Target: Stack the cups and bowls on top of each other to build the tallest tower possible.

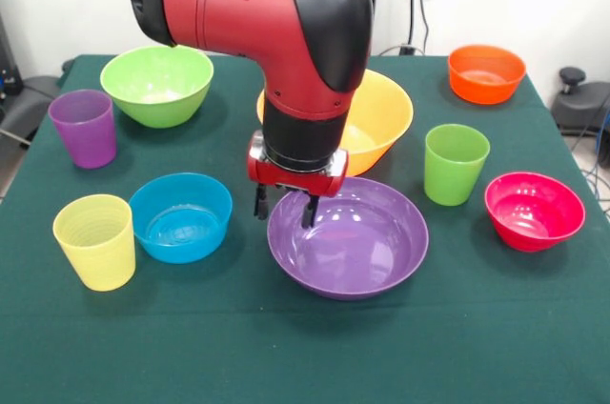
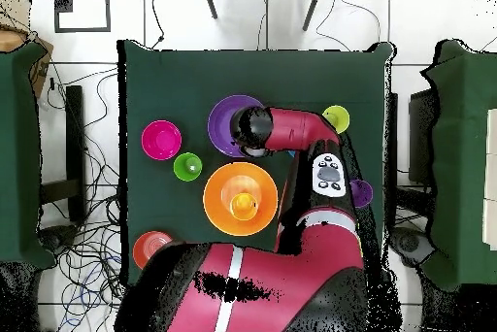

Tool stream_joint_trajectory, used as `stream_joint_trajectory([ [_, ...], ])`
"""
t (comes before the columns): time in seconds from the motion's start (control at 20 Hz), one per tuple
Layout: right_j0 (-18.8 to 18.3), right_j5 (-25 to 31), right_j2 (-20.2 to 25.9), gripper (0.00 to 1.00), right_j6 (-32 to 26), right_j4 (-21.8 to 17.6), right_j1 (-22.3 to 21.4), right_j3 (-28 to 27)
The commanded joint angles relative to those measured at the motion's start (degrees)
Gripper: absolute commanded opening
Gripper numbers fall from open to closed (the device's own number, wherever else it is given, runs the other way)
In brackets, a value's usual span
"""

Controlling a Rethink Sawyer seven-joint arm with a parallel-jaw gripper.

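Note:
The wide purple bowl [image 1: 349, 238] should tip and let its opposite side hang low as I lift, because my gripper straddles the bowl's rim [image 1: 279, 212] far from the bowl's middle.
My gripper [image 1: 283, 209] is open and low over the far-left rim of the wide purple bowl [image 1: 357, 242], one finger inside the bowl and one outside. The large orange-yellow bowl [image 1: 386, 113] stands just behind it, partly hidden by the arm. The overhead view shows a small orange round thing, maybe the orange cup [image 2: 243, 204], in its middle. The blue bowl [image 1: 181, 216], pale yellow cup [image 1: 95, 240], purple cup [image 1: 84, 128] and light green bowl [image 1: 157, 85] stand at the left. The green cup [image 1: 456, 164], pink-red bowl [image 1: 534, 211] and orange-red bowl [image 1: 486, 73] stand at the right. Nothing else is stacked.
The green cloth table [image 1: 286, 356] carries all the pieces. The red arm [image 1: 257, 13] comes down over the table's middle and hides part of it. Cables and chair legs lie on the floor around the table.

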Motion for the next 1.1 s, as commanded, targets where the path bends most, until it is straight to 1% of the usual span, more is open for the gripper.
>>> stream_joint_trajectory([
  [0.05,0.67,-0.80,6.14,1.00,-5.45,-5.03,2.28,4.02],
  [0.4,0.09,-0.29,6.81,1.00,-5.86,-5.38,2.98,3.40],
  [0.7,-2.95,-2.37,10.42,1.00,-6.29,-3.53,4.12,4.72],
  [0.9,-5.45,-3.31,13.91,1.00,-6.12,-1.88,5.07,4.97],
  [1.1,-6.03,-3.31,15.21,1.00,-5.18,-2.09,5.48,5.13],
])
